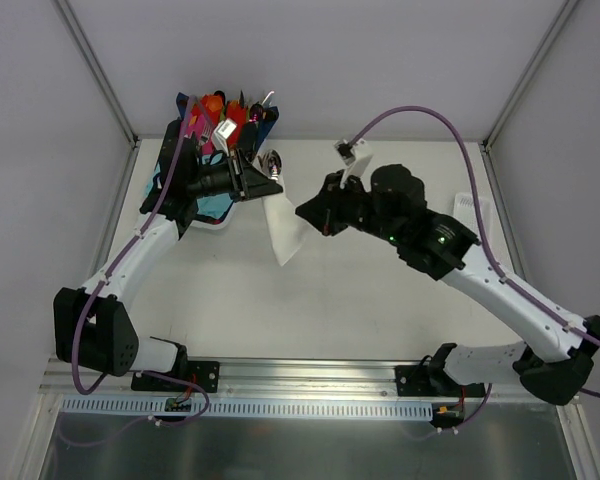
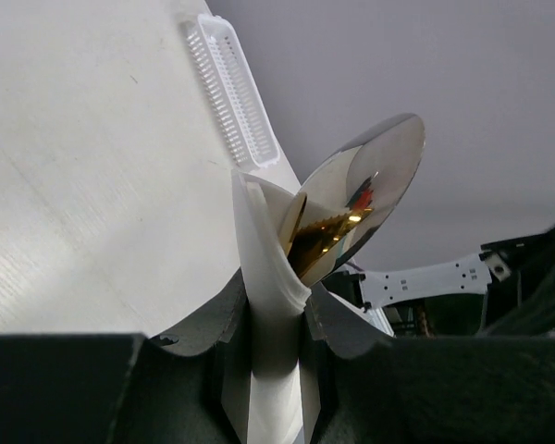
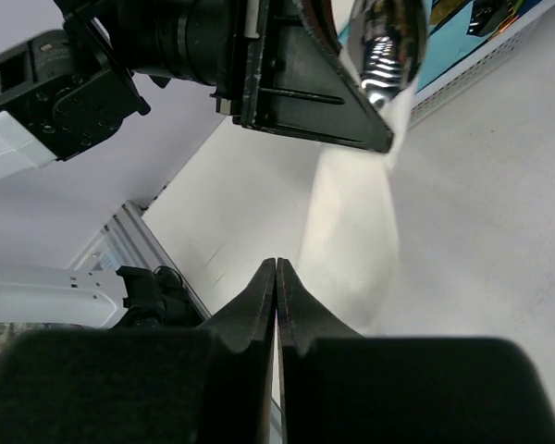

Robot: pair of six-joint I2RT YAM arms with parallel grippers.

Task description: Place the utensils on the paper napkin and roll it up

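The fingers of my right gripper are closed and empty next to the napkin's loose tail (image 1: 287,239), so that gripper should open and then close around the napkin (image 3: 348,227) below my left gripper.
My left gripper (image 2: 276,294) is shut on the white paper napkin (image 2: 270,277), which is wrapped round the utensils. Out of the wrap's top stick the silvery spoon head (image 2: 375,180) and, beside it, the golden-yellow piece (image 2: 316,236). In the top view the left gripper (image 1: 263,187) holds this bundle at the back left, with the spoon head (image 1: 272,158) beyond it and the napkin (image 1: 285,235) trailing loose toward the table. My right gripper (image 1: 302,212) is just right of the loose napkin. Its fingers (image 3: 259,296) are pressed together with nothing between them, and the napkin (image 3: 351,240) hangs ahead of them.
A white basket of blue things (image 1: 218,205) and bright pink, red and orange cutlery (image 1: 220,112) stands at the back left behind the left gripper. A small white slotted tray (image 1: 477,215) lies by the right arm, and it also shows as the tray (image 2: 231,88) in the left wrist view.
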